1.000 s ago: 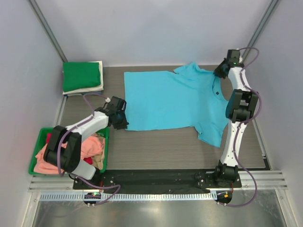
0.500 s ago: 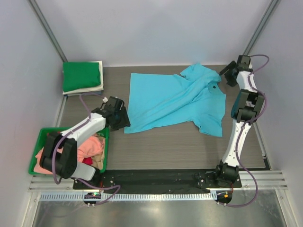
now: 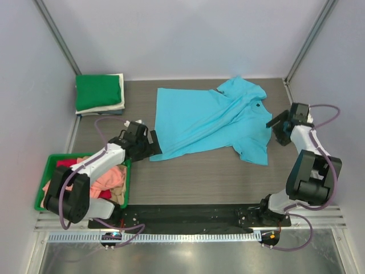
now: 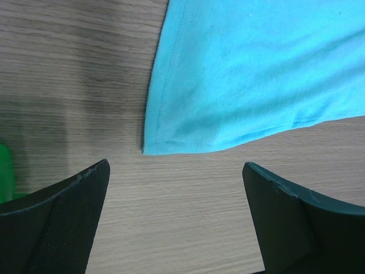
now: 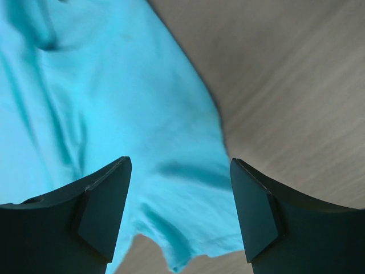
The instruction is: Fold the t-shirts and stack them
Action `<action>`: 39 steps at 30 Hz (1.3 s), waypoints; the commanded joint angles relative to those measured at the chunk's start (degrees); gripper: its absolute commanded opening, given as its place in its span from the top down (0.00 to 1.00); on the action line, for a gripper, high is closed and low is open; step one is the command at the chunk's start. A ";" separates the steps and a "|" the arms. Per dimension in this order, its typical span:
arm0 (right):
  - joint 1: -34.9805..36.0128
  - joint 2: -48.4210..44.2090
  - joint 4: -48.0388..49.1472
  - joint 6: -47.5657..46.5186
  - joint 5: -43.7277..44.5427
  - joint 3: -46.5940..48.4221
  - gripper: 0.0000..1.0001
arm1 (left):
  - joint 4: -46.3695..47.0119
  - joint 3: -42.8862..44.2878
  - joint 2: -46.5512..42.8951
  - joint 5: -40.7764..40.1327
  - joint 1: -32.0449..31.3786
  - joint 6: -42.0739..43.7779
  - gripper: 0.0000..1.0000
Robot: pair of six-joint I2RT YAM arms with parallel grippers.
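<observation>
My grippers are about to lift the sky-blue t-shirt (image 3: pixel 185 114). Long loose creases (image 3: pixel 221 121) run at a slant across it, so the sky-blue t-shirt will pull straight between my grippers as it goes up.
The sky-blue t-shirt (image 3: pixel 208 120) lies spread on the table, rumpled at its collar end on the right. My left gripper (image 3: pixel 151 144) stands open just off its near-left hem corner (image 4: pixel 145 149). In the left wrist view the left gripper (image 4: pixel 175 165) has only bare table between its fingers. My right gripper (image 3: pixel 276 124) is open at the shirt's right edge. In the right wrist view the right gripper (image 5: pixel 179 161) hovers over the sleeve cloth (image 5: pixel 114 85) without pinching it. A folded green shirt (image 3: pixel 98 91) sits on a cream one (image 3: pixel 118 106) at the back left.
A green bin (image 3: pixel 41 197) at the near left holds crumpled salmon-pink (image 3: pixel 109 177), red (image 3: pixel 67 164) and tan shirts, close beside the left arm. Grey walls close in the table on three sides.
Both grippers opened and let go of the blue shirt. The right arm swung back from the far corner toward the near right. The shirt dropped, slackened and rumpled.
</observation>
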 commanded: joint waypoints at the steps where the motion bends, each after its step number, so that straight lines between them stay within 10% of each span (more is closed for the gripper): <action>1: -0.89 -1.83 1.42 1.52 -3.15 -11.12 0.24 | 5.59 -1.97 1.01 1.61 -0.20 -0.73 0.01; 27: -0.81 -30.12 -6.93 0.91 4.45 -27.60 0.35 | 12.54 -5.93 2.94 3.81 -0.20 -3.37 0.24; 39: -0.81 -14.59 -1.74 1.00 -0.69 -28.30 0.41 | 14.04 -5.31 4.88 4.51 -0.11 -3.28 0.30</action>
